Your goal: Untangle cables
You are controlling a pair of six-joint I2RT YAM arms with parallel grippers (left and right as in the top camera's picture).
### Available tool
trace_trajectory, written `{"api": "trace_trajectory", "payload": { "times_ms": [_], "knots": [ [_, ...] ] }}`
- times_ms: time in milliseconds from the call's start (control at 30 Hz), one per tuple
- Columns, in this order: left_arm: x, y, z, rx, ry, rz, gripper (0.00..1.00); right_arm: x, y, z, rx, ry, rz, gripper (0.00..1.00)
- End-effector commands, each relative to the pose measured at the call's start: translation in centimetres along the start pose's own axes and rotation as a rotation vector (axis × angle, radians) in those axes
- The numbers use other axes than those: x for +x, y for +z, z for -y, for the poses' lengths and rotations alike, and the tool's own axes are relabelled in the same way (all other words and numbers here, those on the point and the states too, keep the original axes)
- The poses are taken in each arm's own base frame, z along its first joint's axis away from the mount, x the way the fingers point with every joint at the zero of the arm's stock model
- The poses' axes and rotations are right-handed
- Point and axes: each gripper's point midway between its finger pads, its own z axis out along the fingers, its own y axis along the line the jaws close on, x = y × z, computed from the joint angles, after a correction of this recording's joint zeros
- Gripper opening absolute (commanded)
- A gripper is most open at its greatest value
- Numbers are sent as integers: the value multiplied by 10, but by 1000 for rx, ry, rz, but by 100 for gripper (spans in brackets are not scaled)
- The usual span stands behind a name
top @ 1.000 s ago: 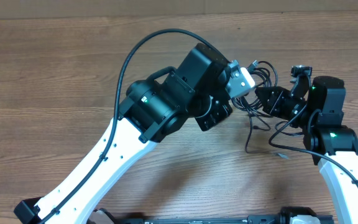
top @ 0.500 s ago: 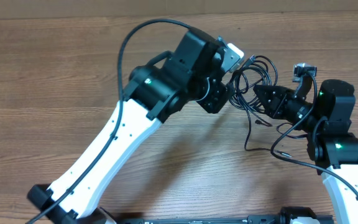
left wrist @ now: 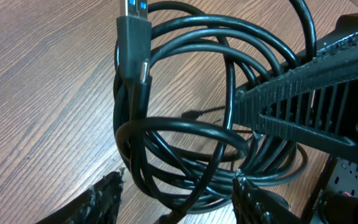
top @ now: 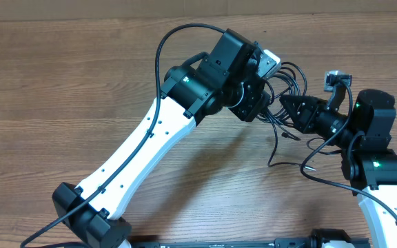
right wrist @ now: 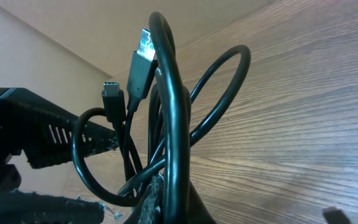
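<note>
Next, my left gripper pinches higher, closes under the plugs, and pulls one plug out of the coil, because a loop goes round the cords below the two plugs.
The cables are a bundle of thin black looped cords held high above the wooden table, with tails trailing toward the front. My right gripper points left and is shut on the bundle; in the right wrist view its jaws pinch several strands, and two plugs stand above. My left gripper is open. Its fingers straddle the lower loops of the coil without closing on them. A plug hangs at the top of the left wrist view.
The two grippers nearly meet at the table's back right. The right gripper's ribbed fingers fill the right side of the left wrist view. Bare wooden table spreads to the left and front.
My left gripper went from shut to open, and its arm swung right and back so the fingers now straddle the coil. The right gripper stayed shut on the bundle.
</note>
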Motion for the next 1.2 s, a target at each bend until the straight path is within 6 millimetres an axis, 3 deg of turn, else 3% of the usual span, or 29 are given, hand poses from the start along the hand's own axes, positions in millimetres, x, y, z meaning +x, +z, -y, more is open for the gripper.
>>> {"api": "trace_trajectory", "payload": {
  "times_ms": [0,100,300,467,567,633,867,1167],
  "knots": [
    [-2,7,4,23,-10,-5,57,-4,-7,-15,-51,-32,19,4],
    [0,12,4,28,-14,-16,45,-5,-10,-18,-55,-41,30,4],
    [-11,11,7,64,-25,27,40,-6,-13,-21,-56,-53,40,4],
    [-14,10,11,102,-24,41,21,-5,-13,-20,-54,-50,37,4],
    [-15,10,11,100,-23,43,17,-5,-13,-20,-54,-49,35,4],
    [-15,10,11,101,-23,42,20,-5,-13,-20,-54,-49,36,4],
    [-18,10,11,101,-34,53,47,-4,-13,-21,-60,-50,33,4],
    [-26,9,8,98,-35,89,47,-2,-14,-25,-80,-67,23,4]
  ]
}}
